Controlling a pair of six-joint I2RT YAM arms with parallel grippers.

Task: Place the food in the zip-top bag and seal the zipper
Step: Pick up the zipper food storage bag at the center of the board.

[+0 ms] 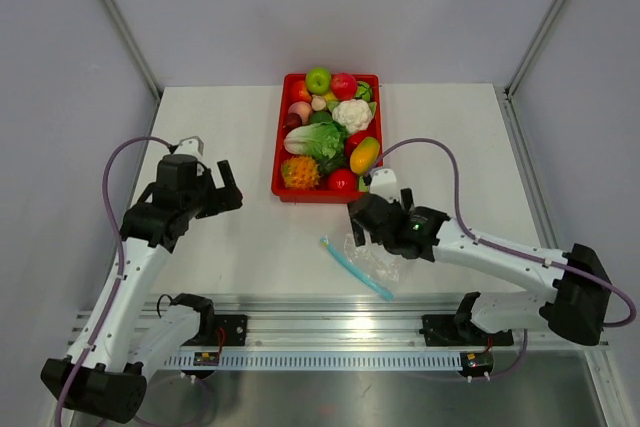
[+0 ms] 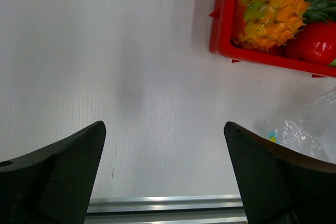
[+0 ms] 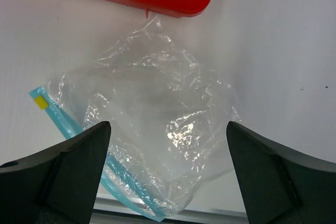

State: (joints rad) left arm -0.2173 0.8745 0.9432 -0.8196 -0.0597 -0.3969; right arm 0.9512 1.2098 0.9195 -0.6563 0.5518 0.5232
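I see the teal zipper's strips (image 3: 121,181) lying apart beyond the yellow slider, so I expect the zip-top bag's opening (image 1: 357,269) to open wide when I lift the opening's edge.
The toy food lies in the red tray (image 1: 278,155): green apple (image 1: 318,79), white cauliflower (image 1: 352,113), leafy greens (image 1: 314,139), orange-yellow mango (image 1: 364,155), red tomato (image 1: 342,181). The clear zip-top bag (image 1: 375,259) lies flat on the table in front of the tray, its teal zipper (image 1: 355,269) on the left edge. My right gripper (image 1: 366,229) is open above the bag (image 3: 157,119), empty; the zipper (image 3: 84,140) shows by its left finger. My left gripper (image 1: 222,191) is open and empty over bare table left of the tray.
The tray's near corner with a spiky orange fruit (image 2: 270,11) and a red fruit (image 2: 317,43) shows in the left wrist view. A metal rail (image 1: 330,332) runs along the table's near edge. Grey walls enclose the table.
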